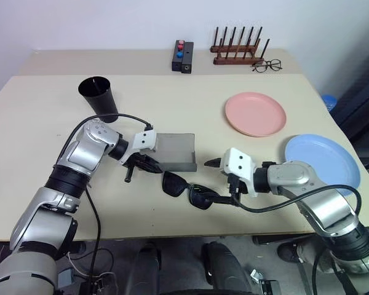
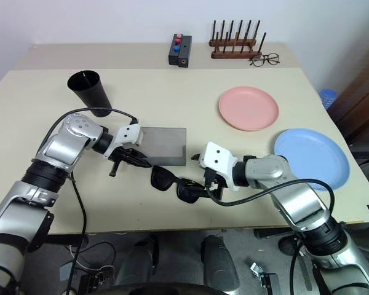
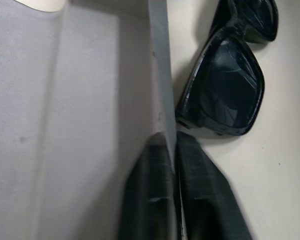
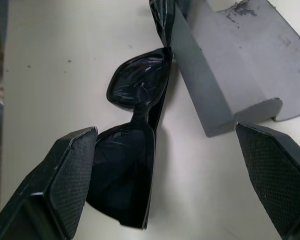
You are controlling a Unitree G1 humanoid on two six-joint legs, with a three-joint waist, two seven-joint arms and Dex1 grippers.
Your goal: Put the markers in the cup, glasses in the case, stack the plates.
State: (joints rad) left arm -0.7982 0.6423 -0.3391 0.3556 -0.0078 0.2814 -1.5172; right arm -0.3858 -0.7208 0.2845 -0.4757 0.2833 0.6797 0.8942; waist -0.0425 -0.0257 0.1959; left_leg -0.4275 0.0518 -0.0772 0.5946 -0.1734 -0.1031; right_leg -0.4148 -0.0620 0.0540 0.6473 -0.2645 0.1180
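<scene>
The robot's left gripper is pinching the case's front side [image 1: 164, 166] close to the glasses, so it should move back first, and the right gripper should grab the glasses by the bridge [image 1: 189, 186].
The black glasses [image 1: 187, 189] lie lenses-up on the table just in front of the open grey case [image 1: 175, 150]. My right gripper [image 4: 165, 175] is open wide, one finger on each side of the near lens without touching it. My left gripper [image 3: 171, 142] sits at the case's front left corner, its two fingers [image 3: 205, 200] pinched on the thin wall. The black cup [image 1: 98, 95] stands at the back left. The pink plate [image 1: 255, 114] and the blue plate [image 1: 323, 160] lie apart on the right. The markers are out of view.
A black button box [image 1: 182, 56], a wooden peg rack [image 1: 237, 49] and wire-framed spectacles [image 1: 267, 64] stand along the table's far edge. The blue plate reaches the table's right edge.
</scene>
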